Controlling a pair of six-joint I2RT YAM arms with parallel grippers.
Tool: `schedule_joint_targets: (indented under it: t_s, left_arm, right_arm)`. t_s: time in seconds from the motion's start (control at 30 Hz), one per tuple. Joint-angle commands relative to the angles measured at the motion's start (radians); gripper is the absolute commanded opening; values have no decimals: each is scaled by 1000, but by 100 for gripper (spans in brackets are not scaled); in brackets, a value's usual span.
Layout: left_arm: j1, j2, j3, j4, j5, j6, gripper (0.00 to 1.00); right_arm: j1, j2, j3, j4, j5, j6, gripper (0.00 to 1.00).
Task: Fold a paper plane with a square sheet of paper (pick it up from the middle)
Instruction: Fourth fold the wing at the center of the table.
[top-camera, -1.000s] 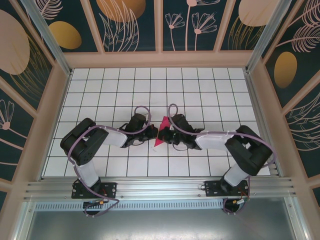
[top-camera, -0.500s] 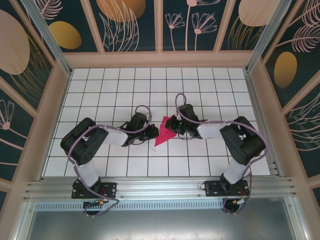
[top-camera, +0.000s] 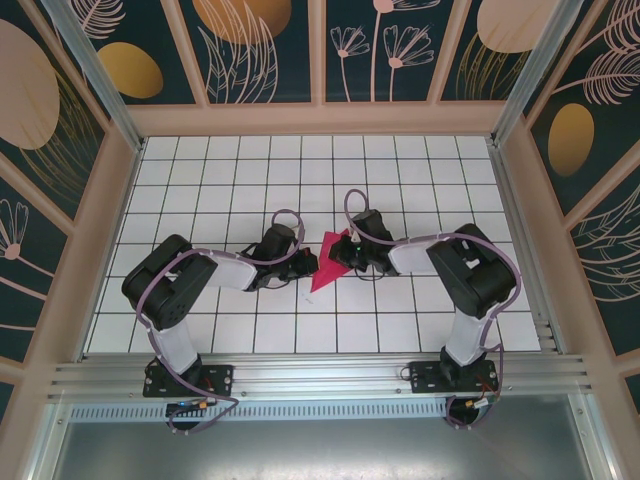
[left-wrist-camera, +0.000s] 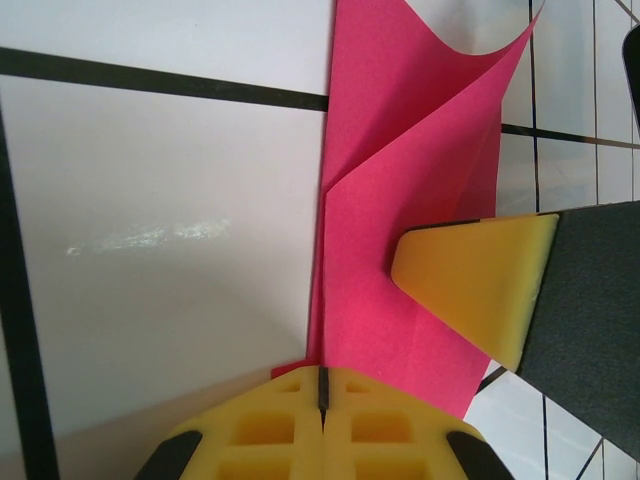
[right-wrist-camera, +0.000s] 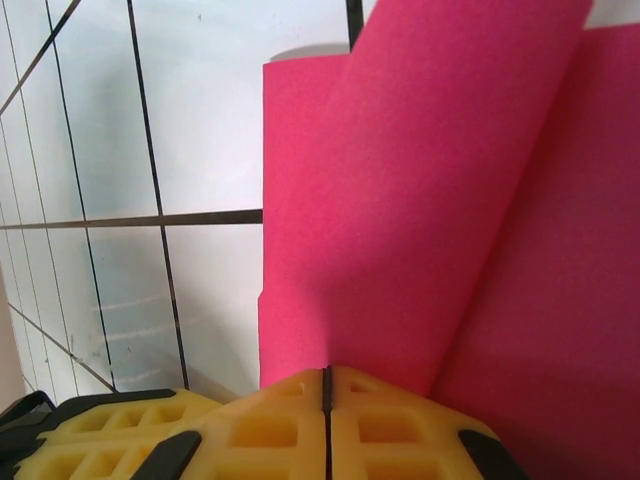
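Note:
The paper's flap (right-wrist-camera: 455, 110) is bowed upward in front of the robot's right gripper, so next the right gripper pulls back and opens around the paper's edge (top-camera: 349, 267) away from the left gripper.
The square sheet of paper (top-camera: 327, 266) is a creased magenta-pink shape lying mid-table, its point toward the near edge. My left gripper (top-camera: 306, 266) is shut, its tips set on the paper's left edge. The left wrist view has those yellow jaws (left-wrist-camera: 325, 385) closed on the crease line of the paper (left-wrist-camera: 400, 180). My right gripper (top-camera: 347, 256) is shut at the paper's right side. Its yellow finger (left-wrist-camera: 470, 290) rests on the pink surface. In the right wrist view a flap of the paper (right-wrist-camera: 420, 180) curls up just ahead of the closed right gripper (right-wrist-camera: 327, 385).
White grid tiles (top-camera: 240, 180) cover the table, with wooden walls (top-camera: 320, 118) round the far and side edges. An aluminium rail (top-camera: 320, 375) runs along the near edge by the arm bases.
The right gripper has slid from the near middle of the paper toward its far right side, and its elbow swung inward. More pink paper shows now. The left gripper has stayed put.

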Motion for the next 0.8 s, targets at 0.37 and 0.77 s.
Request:
schedule_joint_targets:
  t_s: [0.37,0.77]
  left_arm:
    - [-1,120,0,-148,-120,44,0]
    - [0,132,-4,-152,-111,58,0]
  right_arm:
    - [73,-38,16,-91,8,-15,7]
    - [59,16,8,-99,24,-1,7]
